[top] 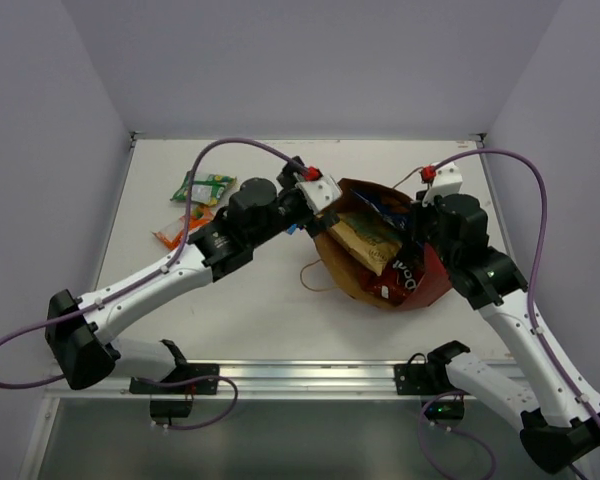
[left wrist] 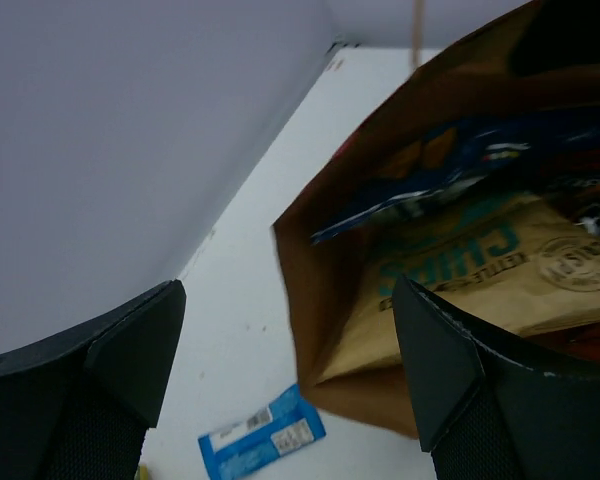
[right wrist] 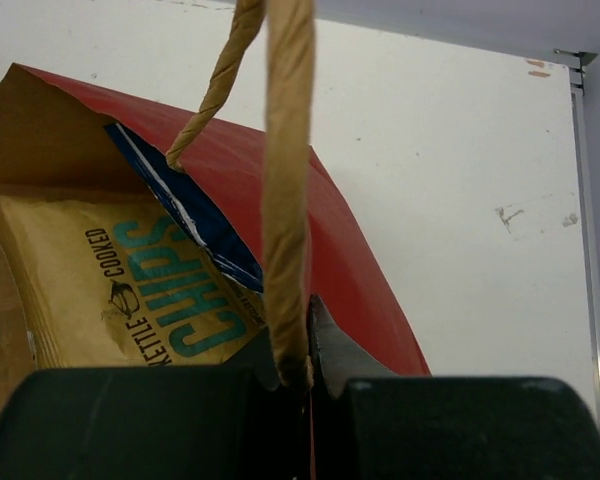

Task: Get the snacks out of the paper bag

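The blue bag's end lies clear above the tan chip bag, so my left gripper should keep going into the paper bag's opening and close on that end.
The paper bag, brown inside and red outside, lies tilted at mid table with its mouth toward the left arm. Inside show a tan chip bag with teal print and a blue snack bag; both also show in the left wrist view, the tan bag under the blue bag. My left gripper is open at the bag's mouth, its jaws astride the bag's left wall. My right gripper is shut on the bag's twisted-paper handle and red rim.
A green packet and an orange packet lie on the table at the far left. A small blue pack lies on the table beside the bag's mouth. White walls close in the table on three sides.
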{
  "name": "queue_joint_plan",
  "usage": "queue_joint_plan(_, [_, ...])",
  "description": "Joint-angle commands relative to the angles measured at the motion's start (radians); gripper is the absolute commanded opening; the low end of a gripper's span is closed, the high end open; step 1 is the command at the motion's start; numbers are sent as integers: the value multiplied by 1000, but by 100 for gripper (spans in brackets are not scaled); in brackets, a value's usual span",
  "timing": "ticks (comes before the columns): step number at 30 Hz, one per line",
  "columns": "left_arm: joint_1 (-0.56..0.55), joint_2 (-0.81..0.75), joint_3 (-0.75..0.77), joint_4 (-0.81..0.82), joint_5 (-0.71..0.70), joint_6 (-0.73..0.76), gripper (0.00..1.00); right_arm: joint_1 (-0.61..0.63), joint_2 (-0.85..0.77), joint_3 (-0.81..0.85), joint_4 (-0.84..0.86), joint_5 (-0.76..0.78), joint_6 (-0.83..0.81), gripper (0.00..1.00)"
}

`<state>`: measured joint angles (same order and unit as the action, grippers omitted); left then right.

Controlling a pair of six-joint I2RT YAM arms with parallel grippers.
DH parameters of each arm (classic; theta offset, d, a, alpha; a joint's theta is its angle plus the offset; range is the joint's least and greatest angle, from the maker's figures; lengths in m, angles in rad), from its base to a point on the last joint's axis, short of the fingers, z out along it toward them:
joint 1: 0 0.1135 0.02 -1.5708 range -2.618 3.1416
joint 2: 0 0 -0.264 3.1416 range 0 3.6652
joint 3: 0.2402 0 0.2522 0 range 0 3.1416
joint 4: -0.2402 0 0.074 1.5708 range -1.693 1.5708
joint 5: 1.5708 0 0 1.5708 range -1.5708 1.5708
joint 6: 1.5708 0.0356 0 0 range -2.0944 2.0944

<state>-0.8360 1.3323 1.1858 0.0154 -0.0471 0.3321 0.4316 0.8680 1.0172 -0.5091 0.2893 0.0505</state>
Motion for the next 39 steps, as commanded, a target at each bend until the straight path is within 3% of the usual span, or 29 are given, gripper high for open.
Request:
queue_joint_plan(1, [-80,30,-15,37,131,231,91,6,-14,50,14,-85,-35,0])
queue_joint_plan(12, [-222,240,109,-78,197,559,83,15,-24,64,-19,-157,-43,0])
queue_joint_plan(21, [-216,401,215,-36,128,665,79,21,-37,57,-35,-193,-43,0])
queue_joint_plan(24, [-187,445,244,-31,150,667,72,22,-40,58,-42,-197,-43,0])
queue_joint_plan(27, [-158,473,250,15,176,654,64,21,-49,54,-37,-196,-43,0])
queue_joint_plan(29, [-144,496,256,18,193,648,54,21,-52,52,-37,-197,-43,0])
queue_joint_plan(34, [-140,499,273,-2,201,610,0,21,-50,46,-31,-162,-43,0])
queue_joint_plan(39, [-144,351,281,-118,219,517,0,22,-41,32,-20,-89,-35,0])
